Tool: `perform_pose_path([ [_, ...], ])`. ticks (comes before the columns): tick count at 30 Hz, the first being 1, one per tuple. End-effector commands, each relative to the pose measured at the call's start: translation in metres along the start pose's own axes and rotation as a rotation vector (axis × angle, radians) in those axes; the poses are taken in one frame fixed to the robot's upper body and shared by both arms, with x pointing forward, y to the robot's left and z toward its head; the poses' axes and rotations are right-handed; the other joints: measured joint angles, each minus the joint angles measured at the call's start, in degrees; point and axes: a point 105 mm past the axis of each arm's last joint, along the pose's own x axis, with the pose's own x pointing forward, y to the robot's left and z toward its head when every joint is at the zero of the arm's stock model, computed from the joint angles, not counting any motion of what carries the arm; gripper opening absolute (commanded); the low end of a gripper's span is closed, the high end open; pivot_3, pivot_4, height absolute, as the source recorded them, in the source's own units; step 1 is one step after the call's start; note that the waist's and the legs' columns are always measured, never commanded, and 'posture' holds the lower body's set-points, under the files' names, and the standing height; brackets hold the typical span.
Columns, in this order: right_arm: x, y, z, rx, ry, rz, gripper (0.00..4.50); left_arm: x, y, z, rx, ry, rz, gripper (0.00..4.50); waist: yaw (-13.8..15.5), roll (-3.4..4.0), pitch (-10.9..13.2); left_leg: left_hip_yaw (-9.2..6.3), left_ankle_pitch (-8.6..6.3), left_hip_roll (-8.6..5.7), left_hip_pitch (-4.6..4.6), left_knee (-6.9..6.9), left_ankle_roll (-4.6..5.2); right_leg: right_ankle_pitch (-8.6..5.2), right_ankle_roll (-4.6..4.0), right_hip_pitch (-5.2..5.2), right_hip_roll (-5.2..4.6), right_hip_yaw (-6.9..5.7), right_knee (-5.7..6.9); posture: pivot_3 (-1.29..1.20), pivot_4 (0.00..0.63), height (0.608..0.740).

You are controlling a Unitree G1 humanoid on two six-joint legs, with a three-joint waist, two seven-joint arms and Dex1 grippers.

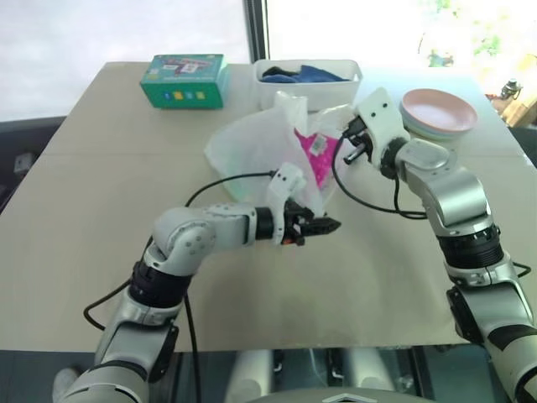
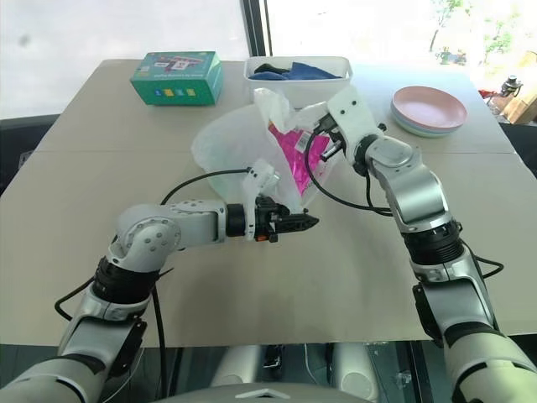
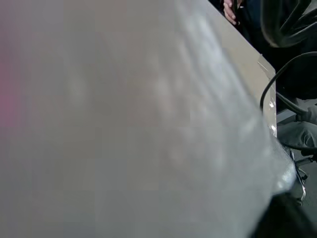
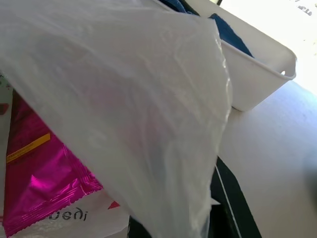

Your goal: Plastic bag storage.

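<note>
The plastic bag's opening [image 1: 318,153] hangs open crooked toward my right gripper. My left gripper should pull the bag's hem [image 1: 314,202] to the left and straighten the opening before setting the bag down.
The plastic bag [image 1: 252,143] is translucent white and stands crumpled at the middle of the table, its mouth turned toward my right arm. A magenta snack packet [image 1: 319,151] shows inside it, and again in the right wrist view as the packet [image 4: 39,178]. My right gripper [image 1: 342,126] is shut on the bag's upper rim and holds it off the table. My left gripper [image 1: 323,225] points right at the bag's lower hem, black fingers drawn together on the thin plastic. The bag [image 3: 124,124] drapes close across the left wrist view.
A green box [image 1: 185,80] lies at the back left. Behind the bag stands a white bin [image 1: 352,80] with blue cloth in it. Stacked pink plates [image 1: 438,112] sit at the back right. Black cables hang from both wrists over the tan table [image 1: 101,210].
</note>
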Motion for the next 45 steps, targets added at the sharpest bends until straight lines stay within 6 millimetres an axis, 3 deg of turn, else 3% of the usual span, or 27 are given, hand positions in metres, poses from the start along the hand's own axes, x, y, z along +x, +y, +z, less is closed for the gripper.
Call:
perform_pose_path([
  [1,-0.008,-0.014,0.026,0.049,-0.098,-0.019,0.00,-0.037,-0.023,0.056,-0.067,-0.333,-0.164,0.03,0.05,-0.01,0.01,-0.01,0.00,0.01,-0.01,0.00,0.00,0.00,0.00,0.00,-0.03,-0.01,-0.01,0.00,0.150,0.740],
  [5,-0.016,-0.026,0.058,0.264,-0.228,0.054,0.00,-0.102,-0.020,0.118,-0.219,-0.676,-0.263,0.03,0.09,0.00,0.03,-0.24,0.00,0.03,-0.07,0.06,0.00,0.00,0.00,0.04,-0.33,0.02,-0.03,0.00,0.150,0.740],
  [8,-0.028,-0.044,0.098,0.434,-0.383,0.126,0.00,-0.149,-0.009,0.165,-0.207,-0.881,-0.217,0.03,0.20,-0.01,0.05,-0.27,0.00,-0.02,-0.09,0.07,0.00,0.01,-0.01,0.06,-0.32,-0.09,-0.04,0.00,0.150,0.740],
  [11,-0.044,-0.075,0.137,0.551,-0.526,0.145,0.00,-0.196,0.007,0.215,-0.200,-1.084,-0.127,0.03,0.46,-0.05,0.09,-0.34,0.00,-0.14,-0.21,0.05,0.02,0.01,0.01,0.05,-0.15,-0.38,-0.15,0.00,0.150,0.740],
  [13,-0.054,-0.092,0.155,0.562,-0.566,0.146,0.00,-0.217,0.011,0.238,-0.189,-1.154,-0.085,0.03,0.72,-0.09,0.12,-0.34,-0.05,-0.19,-0.24,0.07,0.11,0.01,0.01,0.10,-0.14,-0.41,-0.23,0.00,0.150,0.740],
  [18,-0.083,-0.117,0.176,0.524,-0.593,0.134,0.00,-0.226,0.002,0.270,-0.095,-1.161,-0.056,0.03,1.26,-0.11,0.12,-0.30,-0.17,-0.29,-0.43,-0.10,0.31,-0.03,0.10,0.04,-0.14,-0.44,-0.42,0.00,0.150,0.740],
  [23,-0.107,-0.124,0.172,0.394,-0.547,0.070,0.00,-0.210,-0.006,0.278,-0.031,-1.089,-0.080,0.03,1.31,-0.11,0.13,-0.30,-0.16,-0.34,-1.34,-0.06,0.30,-0.03,0.13,-0.79,-0.17,-0.54,-0.41,0.00,0.150,0.740],
  [25,-0.112,-0.122,0.165,0.374,-0.523,0.055,0.00,-0.203,-0.004,0.273,-0.022,-1.052,-0.072,0.03,0.96,-0.11,0.13,-0.28,-0.16,-0.32,-1.34,-0.14,0.30,-0.06,0.16,-0.83,-0.17,-0.55,-0.44,0.00,0.150,0.740],
  [26,-0.113,-0.117,0.151,0.348,-0.481,0.034,0.00,-0.192,-0.002,0.264,-0.012,-0.995,-0.056,0.03,0.75,-0.12,0.12,-0.28,-0.16,-0.30,-1.33,-0.14,0.29,-0.06,0.16,-0.83,-0.17,-0.58,-0.44,0.00,0.150,0.740],
  [29,-0.120,-0.101,0.107,0.284,-0.385,-0.025,0.00,-0.152,0.006,0.219,0.010,-0.795,-0.007,0.03,0.50,-0.13,0.08,-0.29,-0.16,-0.28,-1.22,-0.16,0.29,-0.06,0.16,-0.67,-0.24,-0.61,-0.46,0.00,0.150,0.740],
  [30,-0.122,-0.098,0.099,0.290,-0.381,-0.035,0.00,-0.145,0.009,0.208,0.011,-0.759,0.010,0.03,0.44,-0.12,0.08,-0.24,-0.17,-0.30,-1.18,-0.11,0.29,-0.07,0.19,-0.64,-0.28,-0.57,-0.39,0.00,0.150,0.740],
  [32,-0.128,-0.082,0.061,0.237,-0.284,-0.056,0.00,-0.125,0.011,0.170,0.086,-0.616,0.058,0.03,0.36,-0.08,0.13,-0.22,-0.16,-0.30,-1.15,0.07,0.28,-0.07,0.20,-0.66,-0.29,-0.51,-0.35,0.00,0.150,0.740],
  [34,-0.133,-0.065,0.034,0.184,-0.194,-0.039,0.00,-0.114,0.014,0.144,0.115,-0.536,0.085,0.03,0.39,-0.09,0.11,-0.23,-0.11,-0.26,-0.99,0.06,0.21,-0.07,0.18,-0.60,-0.26,-0.47,-0.31,0.00,0.150,0.740],
  [39,-0.152,-0.011,-0.051,0.143,0.105,0.080,0.00,-0.106,0.051,0.075,0.020,-0.420,0.233,0.03,0.66,-0.03,0.05,-0.22,-0.07,-0.20,-0.83,0.10,0.15,-0.07,0.18,-0.51,-0.22,-0.39,-0.24,0.00,0.150,0.740],
  [43,-0.164,0.003,-0.126,0.027,0.437,0.076,0.00,-0.104,0.074,0.040,0.000,-0.346,0.320,0.03,0.71,-0.04,0.05,-0.22,-0.08,-0.19,-0.54,0.14,0.15,-0.07,0.18,-0.20,-0.21,-0.38,-0.24,0.00,0.150,0.740],
  [45,-0.163,0.011,-0.147,0.028,0.489,0.085,0.00,-0.101,0.083,0.023,0.006,-0.294,0.358,0.03,0.74,-0.09,0.03,-0.20,-0.10,-0.19,-0.19,0.12,0.14,-0.08,0.20,0.16,-0.22,-0.36,-0.31,0.00,0.150,0.740],
])
